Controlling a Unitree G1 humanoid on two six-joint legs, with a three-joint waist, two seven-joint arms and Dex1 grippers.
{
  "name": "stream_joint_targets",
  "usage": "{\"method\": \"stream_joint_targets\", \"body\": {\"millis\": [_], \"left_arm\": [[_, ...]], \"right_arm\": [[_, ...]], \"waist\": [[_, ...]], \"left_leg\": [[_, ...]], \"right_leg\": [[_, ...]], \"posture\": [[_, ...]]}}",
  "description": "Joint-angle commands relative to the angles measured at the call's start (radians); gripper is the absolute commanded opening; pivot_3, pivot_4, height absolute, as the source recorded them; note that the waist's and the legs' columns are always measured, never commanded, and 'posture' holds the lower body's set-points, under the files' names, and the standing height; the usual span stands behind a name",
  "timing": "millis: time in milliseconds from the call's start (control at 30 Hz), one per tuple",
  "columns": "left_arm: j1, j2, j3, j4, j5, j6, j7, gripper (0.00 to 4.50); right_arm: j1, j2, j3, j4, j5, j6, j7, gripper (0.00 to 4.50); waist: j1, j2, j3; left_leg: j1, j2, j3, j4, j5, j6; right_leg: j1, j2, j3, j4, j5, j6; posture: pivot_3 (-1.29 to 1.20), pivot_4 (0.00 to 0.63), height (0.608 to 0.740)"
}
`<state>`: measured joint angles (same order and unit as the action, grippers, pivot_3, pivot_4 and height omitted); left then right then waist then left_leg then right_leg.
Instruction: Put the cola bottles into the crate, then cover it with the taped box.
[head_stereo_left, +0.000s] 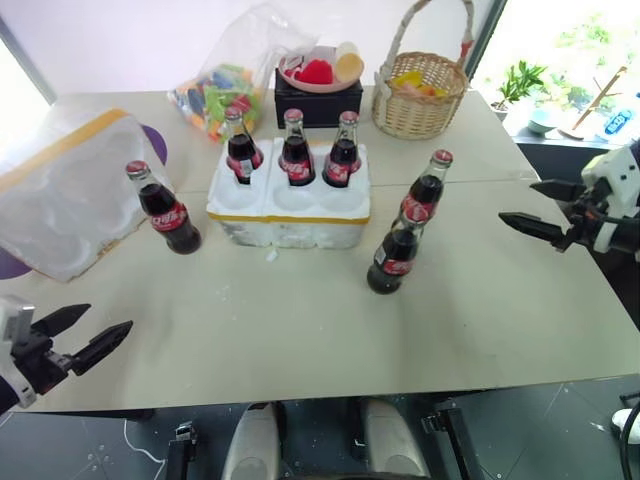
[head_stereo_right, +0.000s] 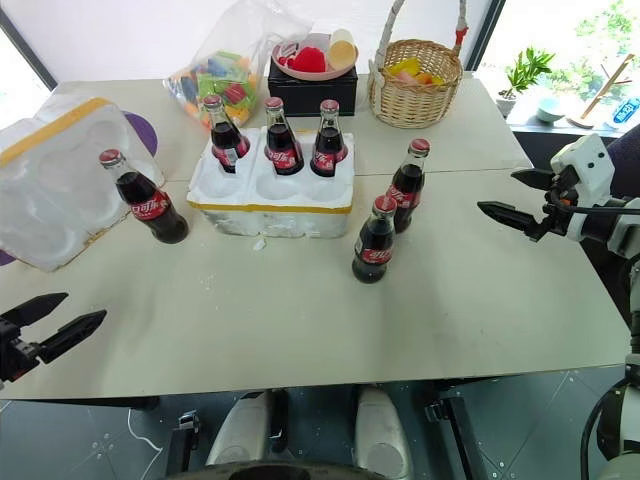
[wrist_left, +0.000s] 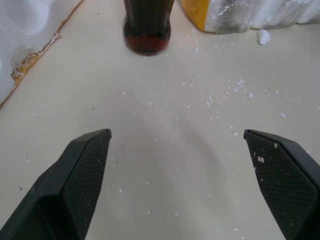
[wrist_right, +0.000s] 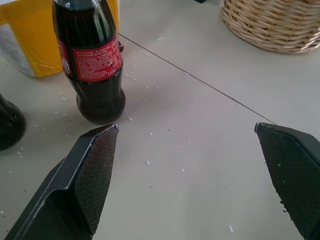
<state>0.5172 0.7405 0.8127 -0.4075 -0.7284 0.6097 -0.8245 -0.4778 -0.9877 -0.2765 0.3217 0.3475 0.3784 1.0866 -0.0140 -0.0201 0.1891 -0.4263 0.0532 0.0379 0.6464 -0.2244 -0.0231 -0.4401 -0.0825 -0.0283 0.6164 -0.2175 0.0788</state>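
My gripper will lower the bottle by the taped box into the crate. The back bottles sit label-deep in the crate, so this bottle should go down just that far.
The white crate, with yellow tape along its rim, stands mid-table. Three cola bottles stand in its back wells; its front wells show no bottle. One loose bottle stands left of the crate, and two more stand to its right. The taped box lies on its side at the far left, hollow side toward the bottles. My left gripper hovers open near the front left edge, pointing at the left bottle. My right gripper is open at the right, facing the nearer right bottle.
A wicker basket, a black box with a pink bowl and a clear bag of coloured toys line the back edge. White crumbs litter the tabletop. Open table lies between the bottles and the front edge.
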Motion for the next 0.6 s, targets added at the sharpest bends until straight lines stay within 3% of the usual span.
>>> {"method": "stream_joint_targets", "body": {"millis": [33, 367, 600], "left_arm": [[-0.015, -0.009, 0.018, -0.014, 0.007, -0.013, 0.026, 4.45], [-0.100, -0.007, 0.018, 0.024, -0.013, 0.001, 0.074, 4.45], [-0.269, 0.001, -0.034, 0.061, -0.010, -0.006, 0.124, 4.45]], "right_arm": [[0.006, 0.000, -0.030, -0.026, 0.016, -0.009, -0.013, 4.50], [0.053, -0.010, -0.068, -0.059, 0.066, 0.038, -0.022, 4.50], [-0.022, -0.105, -0.101, -0.102, 0.146, 0.136, 0.063, 4.50]], "waist": [[0.000, 0.000, 0.000], [0.001, 0.000, 0.000], [0.003, 0.002, 0.001]], "left_leg": [[0.000, 0.000, 0.000, 0.000, 0.000, 0.000], [0.000, 0.000, 0.000, 0.000, 0.000, 0.000], [0.000, 0.000, 0.000, 0.002, 0.000, 0.000]], "right_leg": [[0.000, 0.000, 0.000, 0.000, 0.000, 0.000], [0.000, 0.000, 0.000, 0.000, 0.000, 0.000], [0.001, 0.000, 0.000, 0.001, 0.001, -0.001]], "posture": [[0.00, 0.150, 0.740], [0.00, 0.150, 0.740], [0.00, 0.150, 0.740]]}}
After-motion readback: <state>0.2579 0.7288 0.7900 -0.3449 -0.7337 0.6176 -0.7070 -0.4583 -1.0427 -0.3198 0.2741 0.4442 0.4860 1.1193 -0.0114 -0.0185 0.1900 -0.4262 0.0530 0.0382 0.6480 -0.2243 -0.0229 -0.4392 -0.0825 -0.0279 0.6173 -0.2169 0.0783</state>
